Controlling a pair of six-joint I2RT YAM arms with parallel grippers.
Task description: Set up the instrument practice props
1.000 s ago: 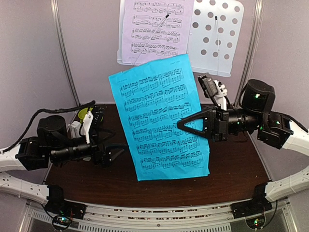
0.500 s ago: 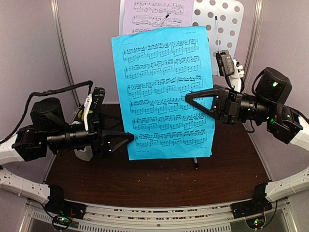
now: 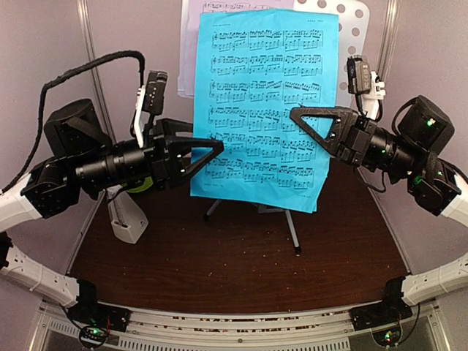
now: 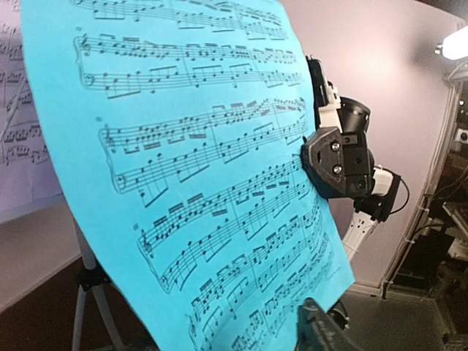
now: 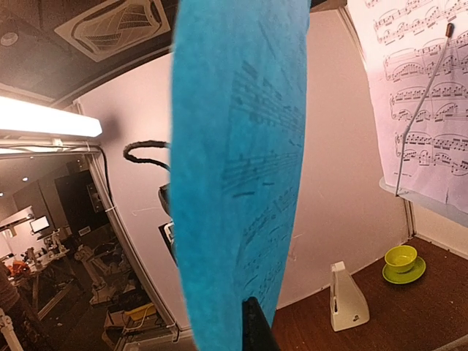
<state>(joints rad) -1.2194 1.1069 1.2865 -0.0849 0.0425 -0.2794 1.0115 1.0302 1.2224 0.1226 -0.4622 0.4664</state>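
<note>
The cyan page's side is low between the open fingers of my left gripper, which should move up and take the page's side higher up before the page goes onto the stand.
A cyan sheet-music page hangs upright in the air, in front of the white perforated music stand. My right gripper is shut on the page's right side; the right wrist view shows the page edge-on above one finger. My left gripper reaches over the page's lower left edge. One left finger shows in front of the page and the other is hidden. A lilac page rests on the stand. The white metronome stands at the left.
The stand's silver tripod legs spread on the brown table under the page. A lime-green bowl on its saucer sits near the back wall beside the metronome. A thin wire page holder lies across the lilac page.
Both arms have risen, the right one carrying the cyan page higher until it covers most of the stand. The left gripper came in to the page's left edge.
</note>
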